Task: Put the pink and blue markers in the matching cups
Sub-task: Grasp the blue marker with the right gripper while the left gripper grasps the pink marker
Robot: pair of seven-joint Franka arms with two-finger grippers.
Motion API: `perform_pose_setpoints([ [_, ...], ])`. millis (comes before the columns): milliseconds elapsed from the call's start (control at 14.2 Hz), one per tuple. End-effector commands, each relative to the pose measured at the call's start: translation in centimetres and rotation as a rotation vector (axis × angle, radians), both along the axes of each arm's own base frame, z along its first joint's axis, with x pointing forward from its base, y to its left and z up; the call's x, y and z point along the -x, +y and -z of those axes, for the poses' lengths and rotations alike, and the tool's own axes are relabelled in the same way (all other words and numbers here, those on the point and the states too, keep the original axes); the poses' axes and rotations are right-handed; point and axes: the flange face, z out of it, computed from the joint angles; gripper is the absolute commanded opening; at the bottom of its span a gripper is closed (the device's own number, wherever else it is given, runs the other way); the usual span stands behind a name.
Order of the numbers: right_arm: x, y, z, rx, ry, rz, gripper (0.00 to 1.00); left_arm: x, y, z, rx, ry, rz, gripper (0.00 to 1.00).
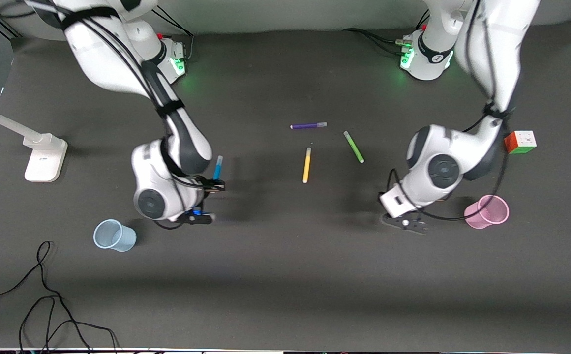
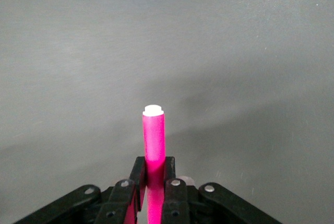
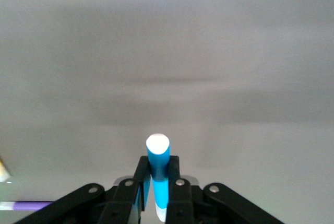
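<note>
Next, I swing my left gripper left past the light pink cup [image 1: 481,216], because the cup stands to the left of my left gripper's fingers, and slant the pink marker into the cup's opening [image 1: 495,209].
My right gripper [image 1: 213,185] is shut on the blue marker [image 1: 218,168], held up over the table toward the right arm's end. In the right wrist view the blue marker [image 3: 158,164] stands out from between the shut fingers [image 3: 173,174]. The pale blue cup [image 1: 114,235] stands on the table nearer the front camera than that gripper. My left gripper [image 1: 404,220] is beside the light pink cup [image 1: 487,211]. The left wrist view shows it shut on the pink marker [image 2: 153,140], white end outward. The pink marker is hidden in the front view.
A purple pen [image 1: 308,126], a yellow pen [image 1: 307,165] and a green pen [image 1: 353,146] lie mid-table. A colour cube [image 1: 520,142] sits by the left arm. A white stand [image 1: 44,157] and black cables [image 1: 44,295] are at the right arm's end.
</note>
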Motion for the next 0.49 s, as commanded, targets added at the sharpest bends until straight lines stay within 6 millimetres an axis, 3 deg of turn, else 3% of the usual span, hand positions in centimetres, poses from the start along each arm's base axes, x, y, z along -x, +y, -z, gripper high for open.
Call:
perform_pose_setpoints([
  [0, -0.1, -1.6, -5.9, 0.093, -0.087, 0.065, 0.0, -0.2, 7.3, -4.6, -0.004, 0.015, 0.113, 0.0],
  [141, -1.0, -3.6, -9.8, 0.128, -0.163, 0.096, 0.0, -1.0, 13.9, -5.5, 0.007, -0.001, 0.248, 0.0],
  [282, -2.0, -7.0, -13.3, 0.213, -0.258, 0.107, 0.0, -1.4, 19.9, -5.7, 0.021, -0.023, 0.32, 0.0],
  [424, -3.7, -10.4, -15.7, 0.248, -0.328, 0.152, 0.0, -1.5, 22.7, -5.5, 0.023, -0.035, 0.397, 0.0],
])
